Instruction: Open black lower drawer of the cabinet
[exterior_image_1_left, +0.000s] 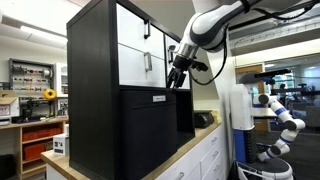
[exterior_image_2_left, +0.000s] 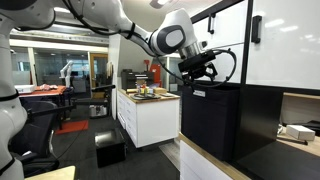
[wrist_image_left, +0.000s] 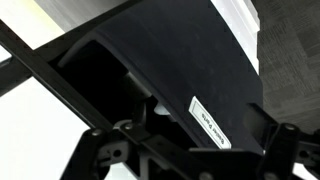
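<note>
Next, I lower my gripper over the drawer's top edge (wrist_image_left: 150, 84), clamp the edge and pull, because the black lower drawer is slightly open with a gap (wrist_image_left: 112, 92) behind its front.
The big black cabinet (exterior_image_1_left: 92, 80) has white upper fronts (exterior_image_1_left: 135, 45) and shows in both exterior views (exterior_image_2_left: 280, 40). Its black lower drawer (exterior_image_1_left: 148, 135) stands a little forward of the white fronts. A small pale label (exterior_image_1_left: 160, 98) sits near its top edge. My gripper (exterior_image_1_left: 178, 80) hangs at the drawer's top edge, fingers pointing down (exterior_image_2_left: 197, 76). In the wrist view the black drawer front (wrist_image_left: 170, 60) fills the frame, with the pale label (wrist_image_left: 210, 125) and a dark gap behind its top edge. My fingers (wrist_image_left: 198, 140) look spread, holding nothing that I can see.
A low white counter unit (exterior_image_1_left: 195, 155) runs beside the cabinet, with a small box (exterior_image_1_left: 203, 119) on it. Another white counter (exterior_image_2_left: 150, 115) with small items stands further back. A second white robot arm (exterior_image_1_left: 280, 115) stands nearby. A black box (exterior_image_2_left: 110, 150) sits on the floor.
</note>
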